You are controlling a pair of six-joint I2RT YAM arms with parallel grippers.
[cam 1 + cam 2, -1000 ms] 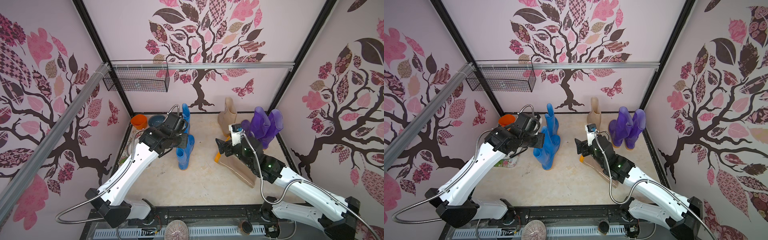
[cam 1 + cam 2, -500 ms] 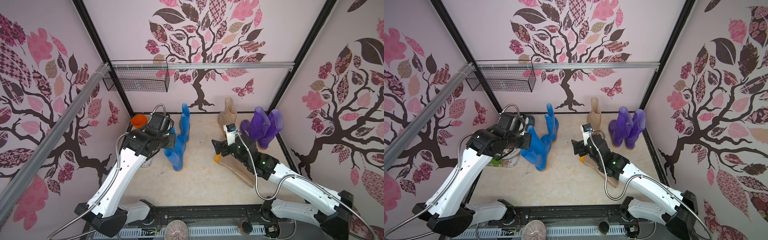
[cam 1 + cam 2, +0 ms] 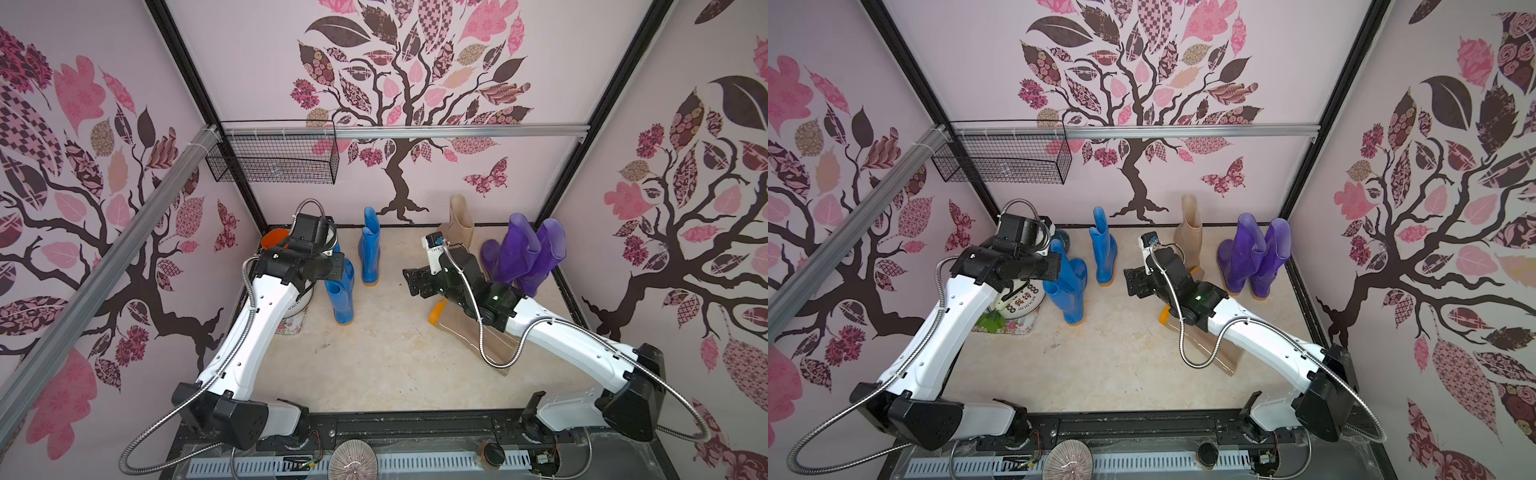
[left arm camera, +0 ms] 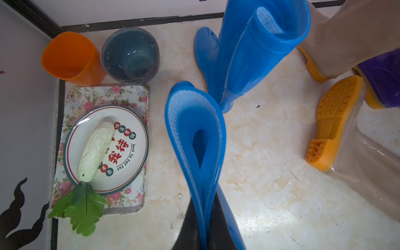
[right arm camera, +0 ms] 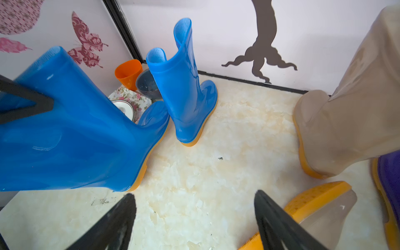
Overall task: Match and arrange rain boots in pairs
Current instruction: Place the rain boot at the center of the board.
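Observation:
Both boots' toes (image 3: pixel 1080 269) point to the back, so my left gripper keeps carrying its blue boot toward the standing blue boot (image 3: pixel 1104 257) until they stand side by side.
My left gripper (image 3: pixel 338 268) is shut on the top rim of a blue rain boot (image 3: pixel 341 297), which is tilted with its sole close to the floor; the left wrist view shows the pinched rim (image 4: pixel 194 138) between my gripper's (image 4: pixel 204 207) black fingers. The second blue boot (image 3: pixel 370 253) stands upright just behind it. Two purple boots (image 3: pixel 525 257) stand side by side at the back right. One beige boot (image 3: pixel 459 224) stands at the back wall, the other (image 3: pixel 469 332) lies on its side under my right arm. My right gripper (image 3: pixel 409 282) hangs open and empty over bare floor (image 5: pixel 194 216).
In the back left corner are an orange cup (image 4: pixel 71 58), a grey-blue bowl (image 4: pixel 129 56) and a floral tray (image 4: pixel 138 97) bearing a plate (image 4: pixel 129 151) with a toy cabbage (image 4: pixel 95 151). A wire basket (image 3: pixel 270 158) hangs on the back wall.
My left arm has carried the held blue boot leftward, away from the standing blue boot. My right gripper, still open, has shifted left off the lying beige boot.

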